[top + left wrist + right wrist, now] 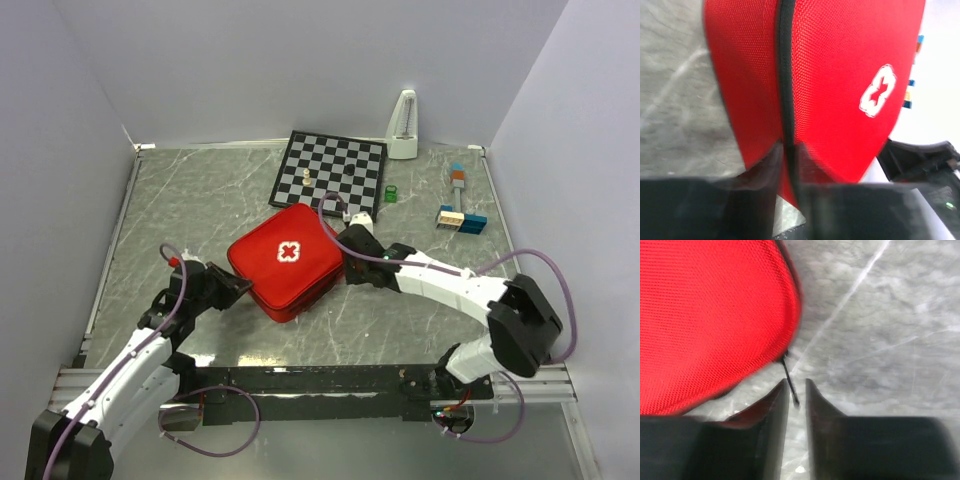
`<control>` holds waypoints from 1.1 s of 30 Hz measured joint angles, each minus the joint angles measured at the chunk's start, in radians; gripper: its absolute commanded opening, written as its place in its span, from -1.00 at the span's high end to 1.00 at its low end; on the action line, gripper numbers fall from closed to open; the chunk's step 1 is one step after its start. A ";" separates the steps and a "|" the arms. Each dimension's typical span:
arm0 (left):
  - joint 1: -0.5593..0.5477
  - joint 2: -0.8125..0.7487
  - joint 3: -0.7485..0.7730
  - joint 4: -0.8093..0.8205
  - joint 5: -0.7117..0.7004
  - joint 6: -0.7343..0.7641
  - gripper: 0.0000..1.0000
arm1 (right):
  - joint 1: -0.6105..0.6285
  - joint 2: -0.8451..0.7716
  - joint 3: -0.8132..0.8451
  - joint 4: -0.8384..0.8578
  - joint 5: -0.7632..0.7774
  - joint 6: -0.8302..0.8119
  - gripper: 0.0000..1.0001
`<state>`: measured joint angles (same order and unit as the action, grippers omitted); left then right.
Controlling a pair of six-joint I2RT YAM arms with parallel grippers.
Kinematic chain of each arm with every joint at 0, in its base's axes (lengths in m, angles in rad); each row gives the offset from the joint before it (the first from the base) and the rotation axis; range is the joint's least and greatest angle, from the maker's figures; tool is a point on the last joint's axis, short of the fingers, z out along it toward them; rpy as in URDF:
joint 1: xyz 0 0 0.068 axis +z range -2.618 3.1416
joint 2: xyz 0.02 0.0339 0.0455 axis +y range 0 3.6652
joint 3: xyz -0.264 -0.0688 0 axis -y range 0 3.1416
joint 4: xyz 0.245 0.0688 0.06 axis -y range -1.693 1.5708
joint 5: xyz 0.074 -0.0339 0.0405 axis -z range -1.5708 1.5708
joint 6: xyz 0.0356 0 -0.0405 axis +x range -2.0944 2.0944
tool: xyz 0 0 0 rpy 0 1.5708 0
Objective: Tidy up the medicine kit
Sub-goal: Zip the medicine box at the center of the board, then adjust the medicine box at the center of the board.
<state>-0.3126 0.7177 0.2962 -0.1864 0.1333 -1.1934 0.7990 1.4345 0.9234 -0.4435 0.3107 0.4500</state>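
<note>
The medicine kit lies crooked, and my left gripper is closed on its black zip seam (786,75). Next, I open that gripper and turn the kit (290,270) so it lies straighter first.
The red medicine kit (285,262) lies zipped shut in the middle of the table, white cross up. My left gripper (238,285) is at its near-left corner. In the left wrist view the jaws (788,150) are shut on the kit (840,75), right on its black zip seam. My right gripper (343,262) is at the kit's right edge. In the right wrist view its jaws (797,390) stand a narrow gap apart with the thin black zip pull (790,377) between them, not clamped. The kit (705,315) fills that view's upper left.
A black-and-white chessboard (335,165) with one small pale piece (306,177) lies behind the kit. A white metronome (403,128) stands at the back. A small green object (391,192) and coloured blocks (460,218) lie at the right. White walls enclose the table.
</note>
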 measured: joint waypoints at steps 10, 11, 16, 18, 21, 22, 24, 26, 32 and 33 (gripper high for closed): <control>0.028 -0.063 0.036 -0.184 -0.073 0.079 -0.78 | 0.008 -0.241 0.011 -0.146 0.013 -0.006 -0.57; 0.028 -0.078 0.049 -0.204 -0.077 0.083 -0.75 | 0.004 -0.241 0.025 -0.148 0.014 -0.006 -0.56; 0.028 -0.220 0.106 -0.237 -0.057 0.109 -0.59 | -0.103 -0.157 0.117 -0.068 -0.039 0.006 -0.53; 0.028 -0.240 0.110 -0.231 -0.040 0.109 -0.62 | -0.148 -0.090 0.159 -0.023 -0.073 0.010 -0.56; 0.028 -0.238 0.089 -0.222 -0.019 0.109 -0.69 | -0.192 0.035 0.245 0.027 -0.143 0.016 -0.60; 0.028 -0.235 0.071 -0.219 -0.013 0.108 -0.71 | -0.202 0.080 0.277 0.040 -0.171 0.016 -0.60; 0.028 -0.219 0.046 -0.211 -0.001 0.108 -0.70 | -0.214 0.163 0.338 0.054 -0.223 0.016 -0.61; 0.028 -0.174 0.025 -0.192 0.010 0.108 -0.69 | -0.219 0.212 0.352 0.090 -0.271 0.016 -0.61; 0.028 0.016 0.015 -0.105 0.024 0.096 -0.68 | -0.221 0.245 0.258 0.135 -0.392 0.017 -0.54; 0.028 0.035 0.016 -0.085 0.026 0.092 -0.67 | -0.221 0.240 0.232 0.160 -0.409 0.017 -0.53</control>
<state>-0.2848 0.7528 0.3119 -0.2714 0.1593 -1.1019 0.5781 1.6745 1.1557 -0.2836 -0.0986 0.4671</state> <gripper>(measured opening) 0.842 0.790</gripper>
